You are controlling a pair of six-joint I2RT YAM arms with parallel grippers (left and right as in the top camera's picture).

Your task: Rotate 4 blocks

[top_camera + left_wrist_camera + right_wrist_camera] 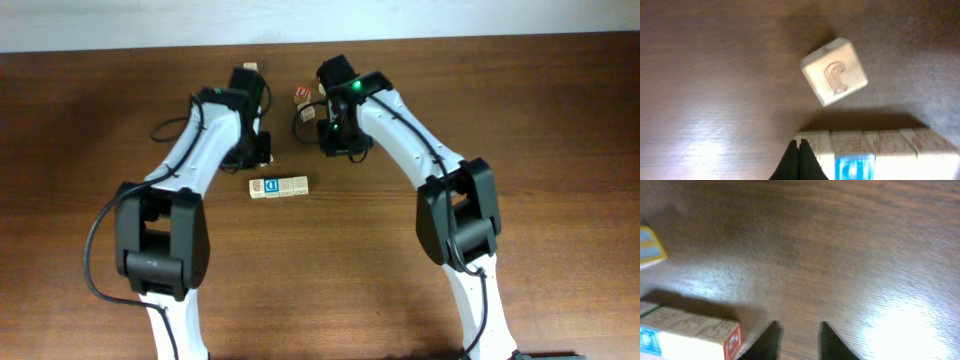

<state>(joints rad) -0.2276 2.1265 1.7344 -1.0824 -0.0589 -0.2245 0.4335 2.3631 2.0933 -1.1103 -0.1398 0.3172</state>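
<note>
The row's end block [257,188] is below my left gripper's hovering fingers, so next I should back it away past the row's end, go down, and keep it by that end while my right gripper pushes the row toward it.
A row of wooden blocks [279,187] lies mid-table, with a blue-faced block [270,187] second from its left end. In the left wrist view the row [880,145] fills the bottom right, its blue face [855,167] turned to the camera. A loose pale block [835,71] with a carved letter lies tilted just beyond it. My left gripper [799,145] is shut and empty, its tips at the row's left end. My right gripper [799,328] is open over bare wood. The row's red end face [733,341] lies just left of it.
A red-faced cube [301,97] sits at the back beside the right arm. Another small cube [250,68] lies behind the left arm. A yellow and blue cube [650,249] shows at the left edge of the right wrist view. Both arms [200,130] [400,120] reach in over the table.
</note>
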